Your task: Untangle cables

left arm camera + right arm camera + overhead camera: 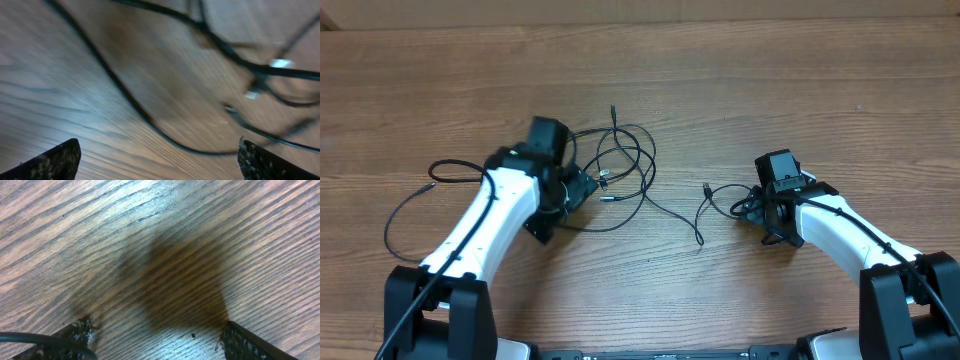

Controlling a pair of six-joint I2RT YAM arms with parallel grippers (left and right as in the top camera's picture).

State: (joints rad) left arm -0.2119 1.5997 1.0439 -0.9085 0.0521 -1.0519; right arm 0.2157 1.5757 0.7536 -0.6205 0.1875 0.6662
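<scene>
The single black piece of cable (141, 111) is set apart from the tangle by open wood (167, 87), so my left gripper should go on moving down until its open fingers are on both sides of that piece, then close.
The cables (625, 165) lie as a loose tangle of thin black loops at the table's middle, with two silver plug ends showing. One strand (675, 215) trails off to the right. A short cable (720, 197) lies curled beside my right gripper (764, 216). My left gripper (570, 200) stands open at the tangle's left edge. In the left wrist view its gripper (160, 165) is empty, and a blurred cable (145, 115) and silver plugs (280, 63) lie ahead. The right gripper (157, 337) is open over bare wood, with a cable (30, 339) by its left finger.
A separate thin black cord (402, 205) curves across the wooden table (770, 90) to the left of the left arm. Both white arms reach in from the near edge.
</scene>
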